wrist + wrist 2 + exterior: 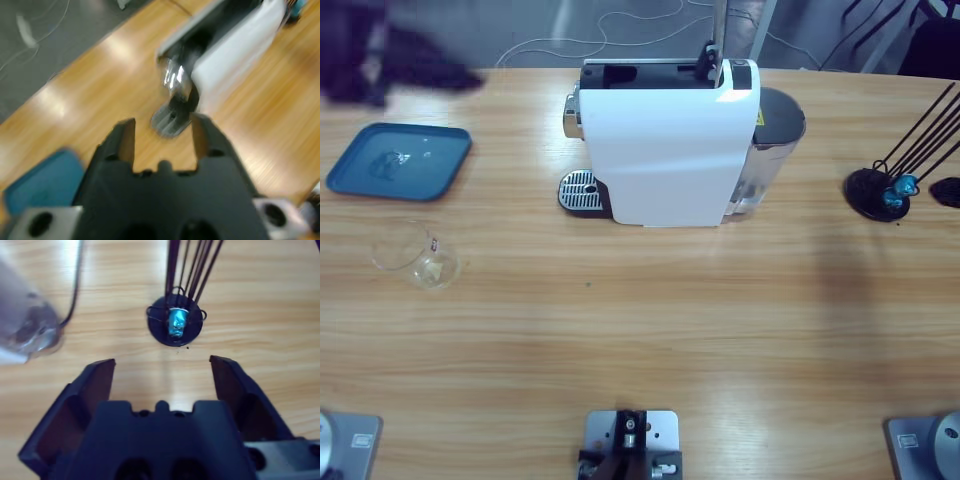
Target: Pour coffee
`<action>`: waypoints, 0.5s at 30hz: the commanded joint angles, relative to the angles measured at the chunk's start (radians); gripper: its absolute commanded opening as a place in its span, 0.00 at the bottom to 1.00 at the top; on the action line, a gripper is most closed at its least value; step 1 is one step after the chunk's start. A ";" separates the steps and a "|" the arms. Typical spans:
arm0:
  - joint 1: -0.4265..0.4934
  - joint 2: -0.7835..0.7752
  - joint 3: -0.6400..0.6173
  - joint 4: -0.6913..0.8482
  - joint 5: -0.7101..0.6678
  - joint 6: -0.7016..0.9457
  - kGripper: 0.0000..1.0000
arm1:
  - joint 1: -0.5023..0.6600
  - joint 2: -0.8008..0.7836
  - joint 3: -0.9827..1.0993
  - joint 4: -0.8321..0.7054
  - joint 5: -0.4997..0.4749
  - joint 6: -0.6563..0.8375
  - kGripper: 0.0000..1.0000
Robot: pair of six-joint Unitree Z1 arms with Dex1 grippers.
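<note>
I expect another capsule to stay behind in the capsule holder when I lift the blue capsule (906,184), since more blue (892,199) shows just under the blue capsule.
No coffee shows in any view. A white coffee machine (665,140) stands at the table's far middle, its round drip tray (580,190) on its left side. A clear glass (415,255) sits at the left, in front of a blue tray (400,160). My left gripper (162,127) is open and holds nothing; it hovers over the table and looks toward the coffee machine (235,45) and its drip tray (170,120). My right gripper (162,362) is wide open and empty above a black capsule holder (175,337) that carries a blue capsule (176,322).
The capsule holder (875,192), with thin black rods, stands at the right edge. The machine's grey water tank (775,130) is on its right side. A dark blurred shape (380,55) covers the far left corner. Cables lie on the floor beyond the table.
</note>
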 commanded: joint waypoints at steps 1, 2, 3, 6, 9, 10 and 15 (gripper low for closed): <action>-0.010 -0.171 0.195 0.020 0.039 -0.043 1.00 | -0.106 0.260 0.159 -0.347 0.008 0.044 0.66; -0.010 -0.170 0.194 0.020 0.039 -0.046 1.00 | -0.117 0.288 0.170 -0.385 0.013 0.043 0.66; -0.010 -0.166 0.188 0.019 0.039 -0.047 1.00 | -0.124 0.310 0.182 -0.423 0.017 0.043 0.66; -0.010 -0.150 0.168 0.019 0.038 -0.051 1.00 | -0.152 0.351 0.220 -0.527 0.031 0.036 0.66; -0.010 -0.134 0.156 0.019 0.038 -0.054 1.00 | -0.190 0.386 0.244 -0.609 0.045 0.019 0.66; -0.010 -0.129 0.154 0.019 0.037 -0.057 1.00 | -0.199 0.391 0.246 -0.625 0.047 0.012 0.66; -0.010 -0.121 0.152 0.019 0.036 -0.066 1.00 | -0.246 0.400 0.246 -0.672 0.078 -0.020 0.55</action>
